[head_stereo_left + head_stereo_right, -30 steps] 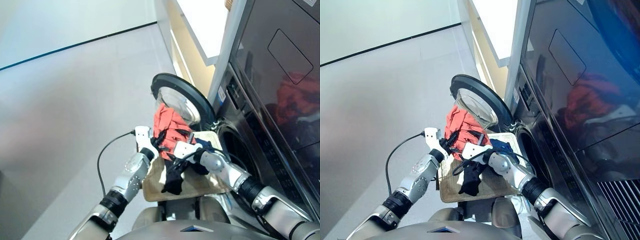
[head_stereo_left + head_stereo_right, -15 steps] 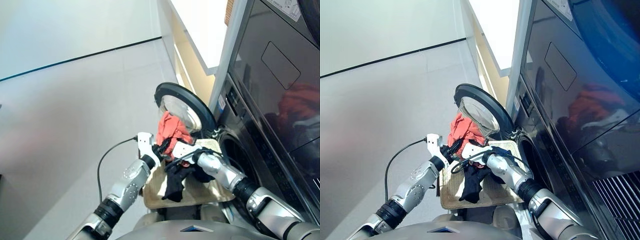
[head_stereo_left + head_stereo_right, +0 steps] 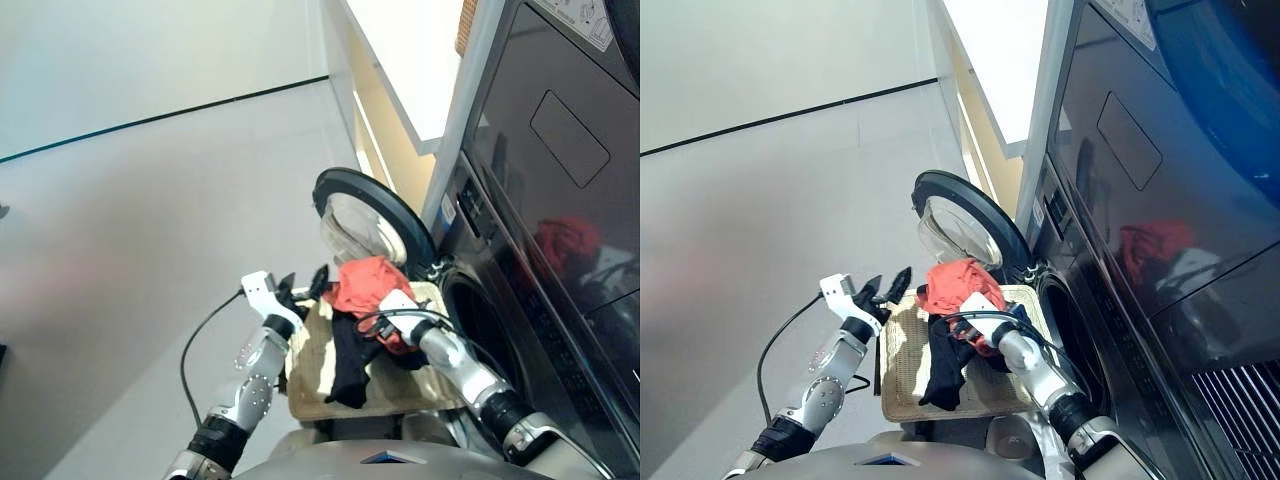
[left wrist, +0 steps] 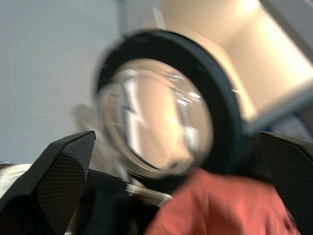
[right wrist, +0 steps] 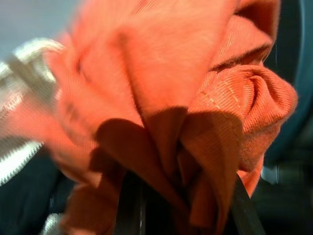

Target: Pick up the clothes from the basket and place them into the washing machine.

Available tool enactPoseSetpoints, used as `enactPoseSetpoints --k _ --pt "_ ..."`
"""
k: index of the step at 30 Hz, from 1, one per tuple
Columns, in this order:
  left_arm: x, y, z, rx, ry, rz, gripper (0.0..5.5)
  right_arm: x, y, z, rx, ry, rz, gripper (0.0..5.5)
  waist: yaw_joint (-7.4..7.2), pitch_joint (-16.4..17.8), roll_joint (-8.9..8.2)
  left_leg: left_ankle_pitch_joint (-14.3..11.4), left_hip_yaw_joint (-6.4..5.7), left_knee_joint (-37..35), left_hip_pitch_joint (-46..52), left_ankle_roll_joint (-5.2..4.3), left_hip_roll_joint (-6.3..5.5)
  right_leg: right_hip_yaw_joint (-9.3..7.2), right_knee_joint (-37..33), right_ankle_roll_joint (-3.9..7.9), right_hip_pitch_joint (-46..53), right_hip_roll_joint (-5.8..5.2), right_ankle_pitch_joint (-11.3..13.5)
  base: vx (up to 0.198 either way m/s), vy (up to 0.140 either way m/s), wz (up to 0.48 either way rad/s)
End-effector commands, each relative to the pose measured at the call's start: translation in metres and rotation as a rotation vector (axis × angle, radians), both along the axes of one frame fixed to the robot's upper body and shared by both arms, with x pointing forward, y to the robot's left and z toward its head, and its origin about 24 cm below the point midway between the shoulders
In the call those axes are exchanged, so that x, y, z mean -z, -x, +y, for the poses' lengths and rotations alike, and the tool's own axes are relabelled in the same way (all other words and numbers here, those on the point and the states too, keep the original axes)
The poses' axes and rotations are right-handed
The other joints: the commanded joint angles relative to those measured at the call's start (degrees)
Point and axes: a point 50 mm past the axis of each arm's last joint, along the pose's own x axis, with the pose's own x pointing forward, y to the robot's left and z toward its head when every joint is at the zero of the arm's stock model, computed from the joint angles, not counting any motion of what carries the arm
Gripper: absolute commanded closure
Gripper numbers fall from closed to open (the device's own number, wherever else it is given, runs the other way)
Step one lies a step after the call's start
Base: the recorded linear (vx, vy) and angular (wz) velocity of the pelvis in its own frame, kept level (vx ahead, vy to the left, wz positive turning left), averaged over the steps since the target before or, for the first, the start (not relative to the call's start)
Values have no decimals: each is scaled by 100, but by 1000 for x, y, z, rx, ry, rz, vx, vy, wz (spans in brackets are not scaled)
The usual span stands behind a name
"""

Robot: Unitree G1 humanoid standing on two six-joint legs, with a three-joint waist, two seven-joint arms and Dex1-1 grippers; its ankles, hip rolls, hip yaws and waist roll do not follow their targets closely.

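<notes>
The navy garment (image 3: pixel 411 358) is a separate patch next to the black garment (image 3: pixel 350 362), so I expect the black garment to come loose and leave the navy garment behind when I lift.
My right gripper (image 3: pixel 385 318) is shut on the coral-red garment (image 3: pixel 366 280), holding it bunched above the far end of the basket (image 3: pixel 310 375); in the right wrist view this cloth (image 5: pixel 186 98) is pinched between the fingers. A black garment (image 3: pixel 350 360) lies in the basket, under the bundle. Part of the black garment (image 5: pixel 22 198) shows below, on the weave. My left gripper (image 3: pixel 303 282) stands open and empty off the basket's left rim. The washing machine (image 3: pixel 520 340) is to the right, its drum hole (image 3: pixel 478 320) dark, its porthole door (image 3: pixel 368 215) swung open behind the basket.
A dark flat-panelled appliance (image 3: pixel 570 150) sits above the machine and reflects the red cloth. A black cable (image 3: pixel 195 345) loops from my left wrist over the pale floor (image 3: pixel 150 220). A cream cabinet side (image 3: pixel 400 90) stands beyond the door.
My left gripper has let go of the coral-red garment and drawn back to the left, now open. The red garment has sunk lower, held by the right gripper alone. The camera shifted slightly.
</notes>
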Motion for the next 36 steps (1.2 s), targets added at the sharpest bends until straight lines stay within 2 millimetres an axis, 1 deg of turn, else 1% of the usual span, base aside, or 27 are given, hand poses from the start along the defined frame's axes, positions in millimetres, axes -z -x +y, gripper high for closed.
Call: enactPoseSetpoints --k 1,2,4,5,6,7,9,11,12,15,16,17,19,20,21,24,25,26,27,28,30,31,32,33,34,35,36 --pt "-13 -17 25 -143 -87 -75 0 -22 -31 11 180 -205 -120 550 -15 438 -463 -558 150 488 -6 99 -470 162 -926 550 476 -239 126 -119 21 -37" --pt "-8 -19 26 -159 -109 -53 0 -19 -32 6 253 -242 -109 550 -17 494 -454 -555 155 537 -105 102 -471 168 -868 546 371 -251 131 -116 26 -46" --pt "2 -20 30 -190 -147 3 0 -22 -39 0 338 -282 -120 550 -18 622 -427 -549 163 627 -314 109 -477 203 -724 531 123 -268 136 -90 27 -45" --pt "2 -20 30 -190 -147 2 0 -22 -39 0 338 -282 -121 550 -17 618 -426 -551 164 633 -324 109 -477 204 -718 531 113 -268 134 -111 37 -51" --pt "8 -22 32 -213 -174 37 0 -30 -48 -6 426 -340 -161 550 -31 772 -406 -545 174 741 -567 113 -471 223 -547 518 -163 -289 130 -123 33 -99" --pt "12 -22 33 -221 -192 65 0 -35 -53 -10 478 -366 -186 550 -27 854 -401 -560 186 812 -697 119 -474 242 -404 506 -340 -280 113 -152 44 -139" --pt "15 -25 32 -231 -212 86 0 -44 -61 -13 544 -406 -231 550 -48 929 -376 -544 199 886 -945 120 -486 257 -249 493 -627 -293 116 -79 27 -75" --pt "15 -26 31 -237 -217 87 0 -48 -65 -16 581 -414 -250 550 -44 972 -356 -551 203 948 -1090 121 -481 245 -164 492 -786 -308 100 -40 9 22" --pt "16 -29 26 -245 -228 97 0 -57 -74 -20 664 -448 -298 550 -44 1112 -306 -576 214 1052 -1339 125 -496 240 1 482 -1081 -320 60 -76 19 54" --pt "9 -34 22 -242 -242 73 0 -74 -88 -19 711 -495 -358 550 -39 1208 -257 -614 230 1249 -1730 126 -497 266 243 460 -1506 -328 11 -27 9 23" --pt "9 -34 22 -242 -242 72 0 -74 -88 -19 711 -495 -358 550 -38 1202 -257 -616 231 1254 -1739 126 -497 267 247 460 -1515 -328 10 -59 -1 29" --pt "5 -37 19 -233 -254 55 0 -83 -96 -25 782 -531 -392 550 -41 1281 -221 -683 223 1484 -2065 134 -512 278 451 443 -1839 -345 -28 -56 -11 52" --pt "1 -41 18 -238 -265 39 0 -95 -104 -34 880 -587 -437 550 -39 1330 -189 -770 213 1778 -2450 139 -519 292 687 431 -2193 -354 -92 -63 -10 77" --pt "-2 -42 20 -246 -267 31 0 -103 -109 -37 917 -619 -467 550 -44 1350 -175 -839 204 1998 -2664 153 -534 337 814 409 -2357 -343 -113 0 0 0" --pt "-4 -43 19 -245 -273 22 0 -109 -112 -44 968 -647 -488 550 -38 1352 -147 -909 217 2133 -2820 169 -531 354 946 405 -2544 -324 -151 0 0 0" --pt "-8 -45 23 -256 -288 10 0 -127 -121 -56 1063 -717 -546 550 -6 1360 -104 -1074 237 2551 -3307 230 -504 415 1315 361 -3016 -284 -265 27 -3 14" --pt "-8 -45 24 -260 -288 10 0 -132 -124 -59 1100 -749 -564 550 23 1336 -72 -1311 197 2697 -3356 234 -470 473 1483 374 -3086 -236 -483 92 -7 28" --pt "-10 -45 24 -265 -288 5 0 -138 -125 -64 1146 -784 -588 550 31 1344 -54 -1356 207 2807 -3474 256 -477 498 1597 358 -3216 -224 -516 86 -4 5" --pt "-11 -46 26 -270 -291 2 0 -145 -126 -74 1201 -812 -614 550 42 1349 -35 -1431 215 2953 -3617 268 -459 507 1770 356 -3379 -218 -572 0 0 0" --pt "-11 -46 25 -270 -286 3 0 -149 -127 -77 1239 -830 -628 550 45 1341 -20 -1447 203 2988 -3680 271 -450 525 1817 348 -3461 -213 -594 0 0 0" --pt "-11 -46 25 -259 -297 2 0 -156 -126 -97 1317 -830 -657 550 45 1323 2 -1477 210 3031 -3821 295 -448 576 1884 334 -3646 -190 -606 0 0 0" --pt "-11 -46 25 -256 -300 1 0 -164 -128 -103 1348 -835 -683 550 50 1317 23 -1483 223 3024 -3875 302 -437 600 1893 340 -3737 -184 -603 0 0 0" --pt "-12 -47 25 -255 -299 -1 0 -166 -128 -104 1349 -835 -685 550 61 1310 25 -1484 229 3028 -3895 302 -435 606 1900 341 -3760 -181 -602 0 0 0" --pt "-14 -48 27 -244 -316 -14 0 -184 -128 -127 1411 -833 -745 550 60 1312 63 -1473 224 3007 -3998 299 -423 651 1890 344 -3904 -181 -595 0 0 0" --pt "-16 -49 27 -237 -319 -24 0 -196 -128 -137 1428 -827 -786 550 73 1308 78 -1468 224 2991 -4059 295 -414 674 1880 342 -3972 -169 -593 0 0 0" --pt "-19 -50 28 -230 -327 -39 0 -213 -125 -154 1442 -813 -849 550 90 1308 94 -1457 222 2981 -4122 289 -410 698 1894 346 -4067 -157 -586 0 0 0" --pt "-21 -51 31 -233 -337 -49 0 -238 -122 -165 1442 -825 -959 550 85 1320 108 -1460 232 2986 -4181 290 -412 732 1911 349 -4163 -126 -583 0 0 0"
